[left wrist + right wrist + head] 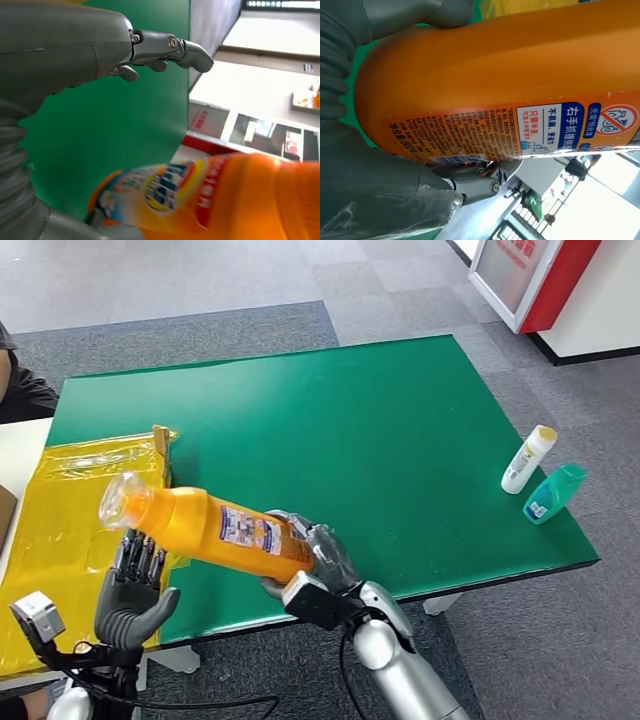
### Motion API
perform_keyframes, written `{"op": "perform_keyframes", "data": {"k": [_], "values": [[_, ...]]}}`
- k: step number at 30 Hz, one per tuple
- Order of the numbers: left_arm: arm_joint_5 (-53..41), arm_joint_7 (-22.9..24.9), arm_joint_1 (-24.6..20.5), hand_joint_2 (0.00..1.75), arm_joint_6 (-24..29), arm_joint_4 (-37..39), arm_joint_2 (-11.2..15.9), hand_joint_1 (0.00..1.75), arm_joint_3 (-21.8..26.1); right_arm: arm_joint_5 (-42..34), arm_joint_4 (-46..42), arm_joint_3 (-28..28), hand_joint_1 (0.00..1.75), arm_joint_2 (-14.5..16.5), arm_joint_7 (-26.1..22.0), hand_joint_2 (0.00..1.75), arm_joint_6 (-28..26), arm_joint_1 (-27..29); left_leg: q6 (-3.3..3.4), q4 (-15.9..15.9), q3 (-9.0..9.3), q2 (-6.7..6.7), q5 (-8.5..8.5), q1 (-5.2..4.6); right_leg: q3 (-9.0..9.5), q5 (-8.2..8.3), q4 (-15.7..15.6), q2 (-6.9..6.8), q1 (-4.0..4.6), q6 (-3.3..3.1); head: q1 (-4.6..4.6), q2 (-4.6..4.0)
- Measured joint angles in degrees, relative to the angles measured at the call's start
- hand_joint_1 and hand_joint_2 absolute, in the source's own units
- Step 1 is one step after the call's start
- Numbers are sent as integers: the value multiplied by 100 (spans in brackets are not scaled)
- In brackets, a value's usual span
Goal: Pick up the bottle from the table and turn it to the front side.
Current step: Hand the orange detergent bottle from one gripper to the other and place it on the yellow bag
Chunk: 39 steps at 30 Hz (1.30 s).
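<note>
My left gripper is to turn the orange bottle [219, 531], and since orange shows through the clear cap [134, 506], I should expect a spout inside it then.
A large orange bottle [207, 527] with a clear cap and a printed label hangs above the table's near edge, lying nearly level with its cap toward the left. My right hand [313, 565] grips its base end; the right wrist view shows the label's text side [501, 130] against my fingers. My left hand [132, 590] is held up just under the bottle's neck, fingers apart, holding nothing. In the left wrist view the bottle [226, 200] passes close by my spread fingers [170, 50] without touching them.
The green table [362, 420] carries a white bottle with a yellow cap [528, 460] and a teal bottle [555, 492] near its right edge. A yellow plastic-lined box [68, 510] stands at the left. A person's dark sleeve [23, 390] shows at far left.
</note>
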Motion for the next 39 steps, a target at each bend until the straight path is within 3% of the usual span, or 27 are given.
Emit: {"op": "perform_keyframes", "data": {"k": [9,15,19,24,39], "values": [[807,-36,-345,175,-403,-55,728,0,-910,392,811,379,175,95,-173,175,-315,-29,-1,0,0,0,-2,0,-1,-3,0,0,1,-2,0,0],[929,-36,-485,175,-346,-40,869,3,-1172,584,1048,614,175,117,-206,175,-395,-45,-1,0,0,1,-3,0,-2,-3,0,0,0,-2,0,0],[910,-67,-527,175,-279,-21,921,175,-1250,693,1127,732,175,124,-124,175,-392,-57,-2,0,0,1,-3,0,-3,-3,0,0,0,-2,-1,0],[713,-108,-515,175,-33,-7,937,175,-1304,666,1165,791,157,123,25,175,-395,-69,-2,0,0,1,-3,0,-4,-3,0,1,1,-3,-1,0],[609,-60,-527,175,58,-8,936,175,-1352,592,1165,800,157,113,44,175,-352,-31,-2,0,0,1,-3,0,-3,-3,0,0,1,-3,0,0]]}}
